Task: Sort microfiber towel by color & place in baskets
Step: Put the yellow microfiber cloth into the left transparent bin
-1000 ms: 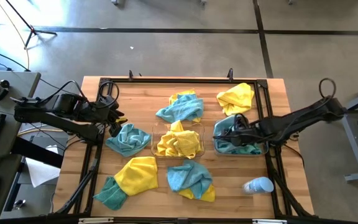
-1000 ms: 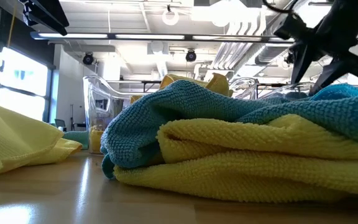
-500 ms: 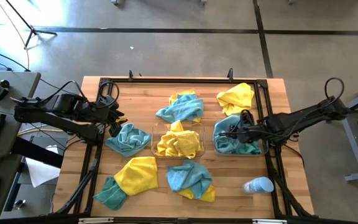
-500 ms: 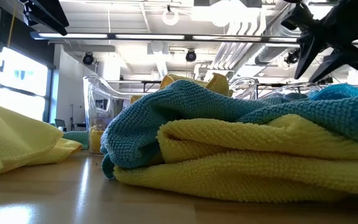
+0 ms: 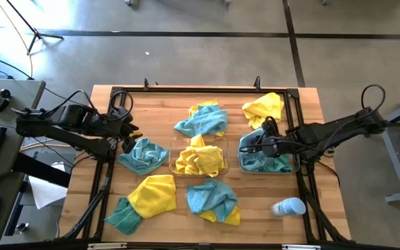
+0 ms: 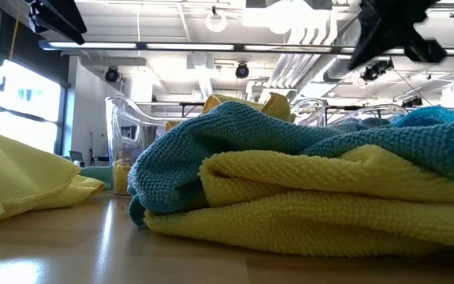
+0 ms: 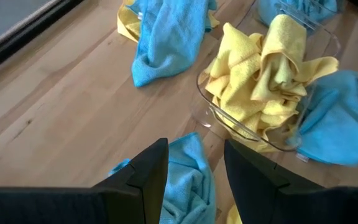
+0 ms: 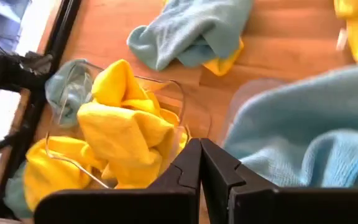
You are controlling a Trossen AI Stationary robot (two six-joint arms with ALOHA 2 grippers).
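Observation:
The yellow towel (image 5: 154, 195) is lying loosely over the teal towel's edge (image 5: 131, 210), so I expect the yellow towel to come away by itself when I lift it.
Two clear baskets stand mid-table. The middle basket (image 5: 171, 161) holds yellow towels (image 5: 198, 160); the right basket (image 5: 241, 165) holds teal towels (image 5: 264, 161). My right gripper (image 5: 260, 144) hangs above the right basket's left part, shut and empty; its closed fingers (image 8: 200, 144) show in the right wrist view. My left gripper (image 5: 128, 137) waits at the left, open (image 7: 194, 144), over the far edge of a loose teal towel (image 5: 143, 155). More yellow and teal towels lie around the baskets.
Loose towels: a teal-and-yellow heap (image 5: 201, 119) behind the middle basket, a yellow one (image 5: 264, 107) at the far right, a yellow-and-teal pair (image 5: 148, 199) and another (image 5: 214, 199) near the front. A white and light-blue bottle (image 5: 289, 207) lies front right. A black frame (image 5: 186, 89) rims the table.
My right gripper has risen from the teal towels in the right basket, rolled at the wrist and shut its fingers on nothing. The towels in the basket stay where they were.

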